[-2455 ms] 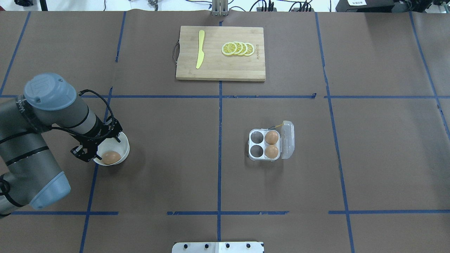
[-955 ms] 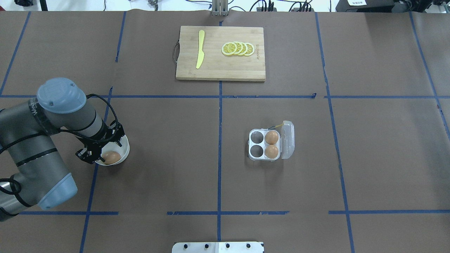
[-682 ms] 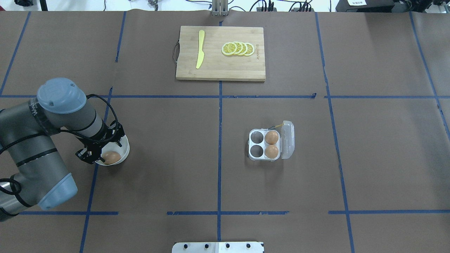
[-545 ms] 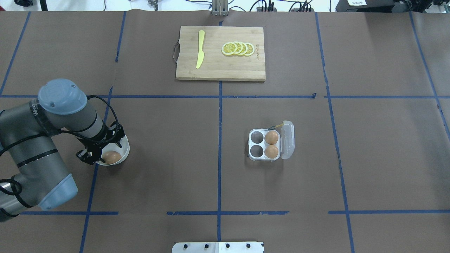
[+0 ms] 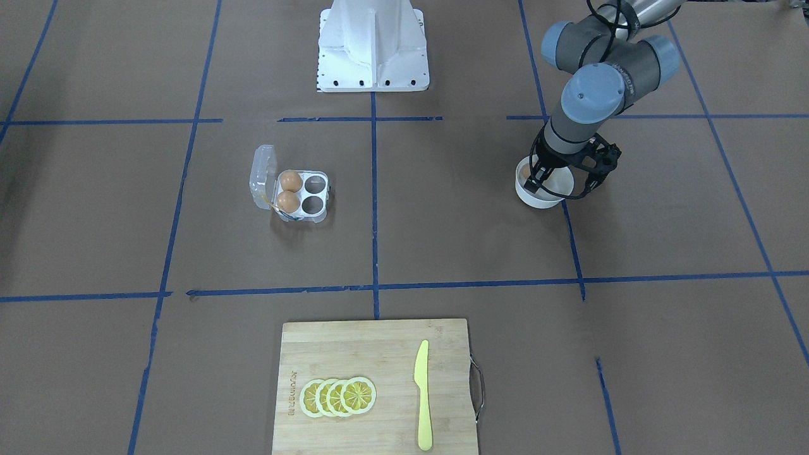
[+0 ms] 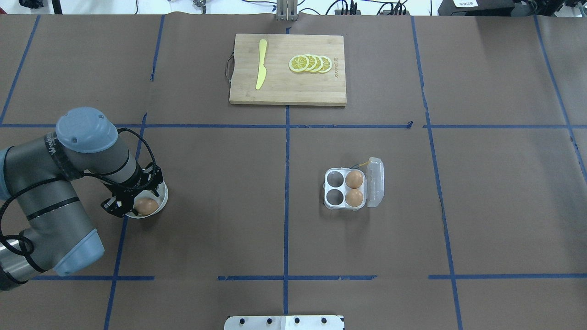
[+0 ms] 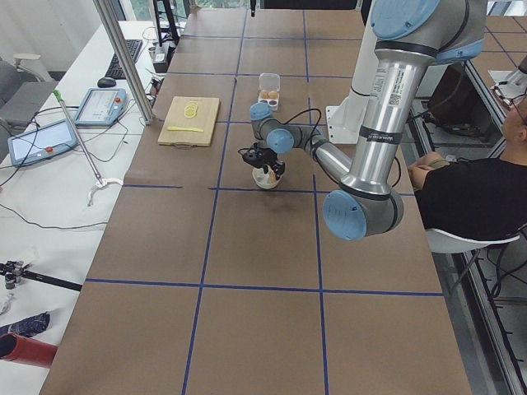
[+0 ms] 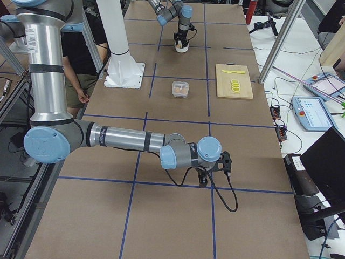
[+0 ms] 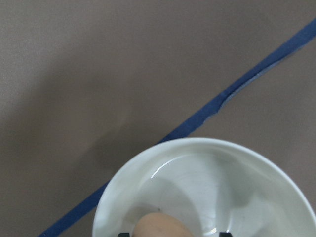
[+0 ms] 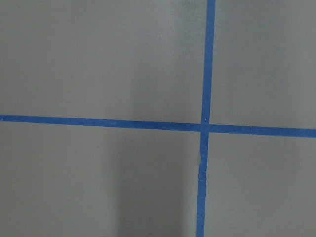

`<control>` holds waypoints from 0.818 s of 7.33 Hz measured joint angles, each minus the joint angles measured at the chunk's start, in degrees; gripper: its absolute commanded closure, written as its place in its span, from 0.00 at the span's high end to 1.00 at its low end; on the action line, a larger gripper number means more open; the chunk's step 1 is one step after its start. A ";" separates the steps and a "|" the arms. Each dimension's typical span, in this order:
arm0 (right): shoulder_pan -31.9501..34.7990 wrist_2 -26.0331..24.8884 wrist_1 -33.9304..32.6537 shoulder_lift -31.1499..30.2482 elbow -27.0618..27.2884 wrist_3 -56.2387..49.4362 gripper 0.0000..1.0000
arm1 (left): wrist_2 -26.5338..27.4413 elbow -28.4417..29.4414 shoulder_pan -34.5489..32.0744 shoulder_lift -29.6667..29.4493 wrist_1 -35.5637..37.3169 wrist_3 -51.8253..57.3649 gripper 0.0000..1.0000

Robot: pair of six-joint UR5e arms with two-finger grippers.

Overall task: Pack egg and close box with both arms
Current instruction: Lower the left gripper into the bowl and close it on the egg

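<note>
Brown eggs in the clear box (image 5: 288, 201) stick up above their round cells, so I expect the egg (image 5: 526, 171) to settle with its top showing when I lower it in.
The egg (image 6: 147, 206) lies in a round white bowl (image 6: 162, 193) at the table's left. My left gripper (image 6: 137, 202) is lowered into the bowl with its jaws open on either side of the egg. In the left wrist view the egg (image 9: 160, 226) sits between two dark fingertips (image 9: 224, 234), apart from both. The clear box (image 6: 345, 189) stands right of centre, lid (image 6: 375, 182) open, with two brown eggs (image 6: 354, 179) in its right cells and its left cells empty. My right gripper (image 8: 202, 181) shows only in the exterior right view, open and empty.
A wooden cutting board (image 6: 288, 91) at the far middle carries a yellow knife (image 6: 261, 64) and lemon slices (image 6: 310, 63). Blue tape lines cross the brown table cover. The robot's white base (image 5: 373, 44) stands at the near edge.
My left gripper has sunk lower into the bowl, from above the egg to around it. The box and its eggs have not moved.
</note>
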 measured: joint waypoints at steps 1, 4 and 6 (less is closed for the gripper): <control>-0.01 0.00 0.00 0.00 0.04 0.00 1.00 | -0.02 0.08 0.22 -0.05 -0.03 0.02 0.55; -0.03 0.00 0.00 0.00 0.10 0.02 1.00 | 0.05 0.05 1.04 -0.13 0.19 -0.01 0.00; -0.09 0.00 0.00 0.01 0.15 0.08 1.00 | 0.07 -0.77 1.25 -0.30 2.85 0.22 0.00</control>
